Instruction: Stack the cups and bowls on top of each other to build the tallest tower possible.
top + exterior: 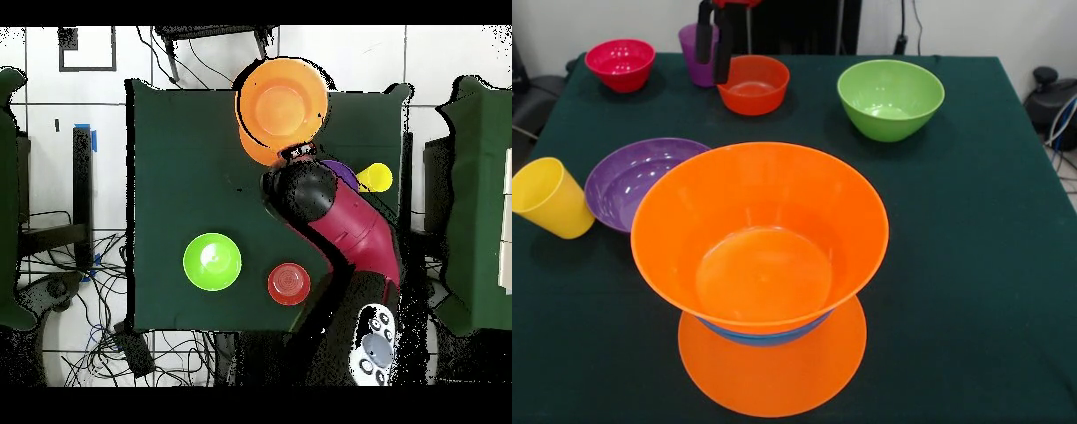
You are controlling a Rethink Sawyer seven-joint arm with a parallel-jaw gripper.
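The yellow cup [554, 199] leans outward against the wide purple bowl's rim [591, 202], so I expect the cup to tip back upright when the robot's gripper lifts the bowl away.
The tower stands at the table's front middle: a flat orange plate, a blue bowl [764, 336] showing as a thin rim, and a large orange bowl [759, 234] upright on top; the top bowl also shows in the overhead view [280, 105]. My gripper [713, 49] hangs high over the table just behind the tower, open, its black fingers [704, 35] in line with the right side of the translucent purple cup [691, 57] in the front view. They do not touch it. The small orange-red bowl [753, 84] sits just right of it. The yellow cup [547, 196] leans at the left edge. No teal bowl shows.
The wide purple bowl [631, 181] lies left of the tower. The pink-red bowl [620, 64] is at the far left corner and the green bowl [890, 97] at the far right. In the overhead view my arm [335, 225] hides the gripper.
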